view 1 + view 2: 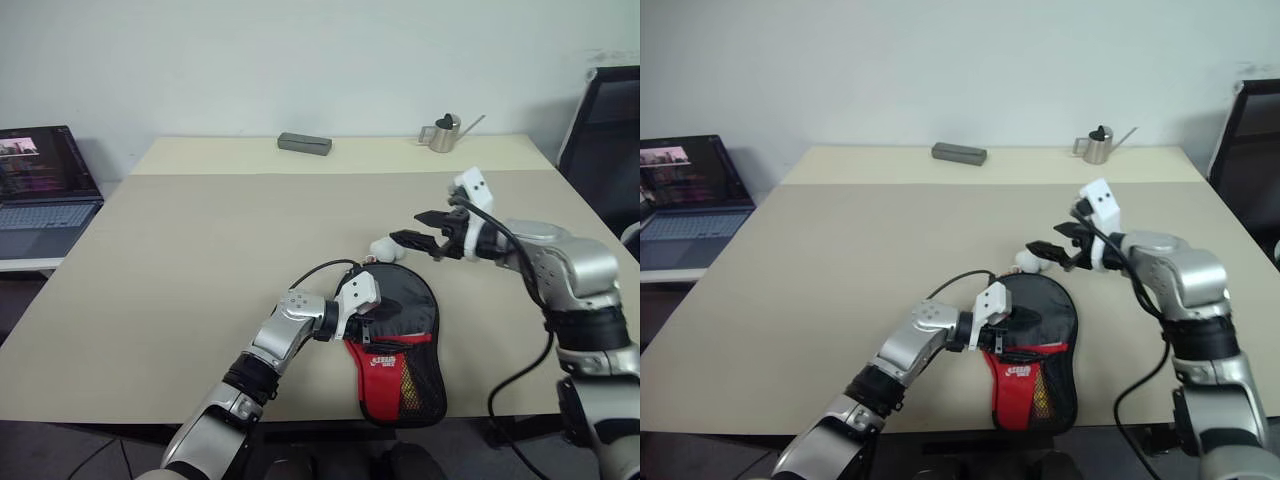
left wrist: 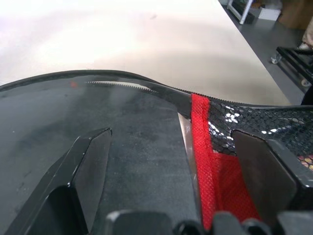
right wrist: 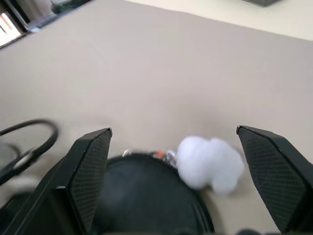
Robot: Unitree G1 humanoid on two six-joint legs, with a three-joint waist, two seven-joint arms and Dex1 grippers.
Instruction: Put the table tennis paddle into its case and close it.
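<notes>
The zipper point(image 3: 128, 153) will follow around the case's rim when the robot pulls the white fluffy ball, because metal links point(image 3: 170, 156) join the ball to the zipper's slider.
The case point(image 1: 405, 345), a black pouch with a red panel and mesh pocket, lies flat near the table's front edge, round end away from me. The table tennis paddle is hidden; I cannot tell whether it is inside. My left gripper point(image 1: 378, 318) lies low over the middle of the case, open, its fingers point(image 2: 93, 166) spread across the black fabric and the red band point(image 2: 200, 147). My right gripper point(image 1: 405, 227) hovers open just above the case's far end, where a white fluffy ball point(image 3: 210, 161) sits by the zipper edge.
A laptop point(image 1: 40, 190) stands on a low surface to the left. A grey box point(image 1: 304, 144) and a small metal watering can point(image 1: 440, 133) sit at the table's far edge. A black chair point(image 1: 610, 120) stands at the right. A black cable point(image 1: 320, 270) loops beside the left wrist.
</notes>
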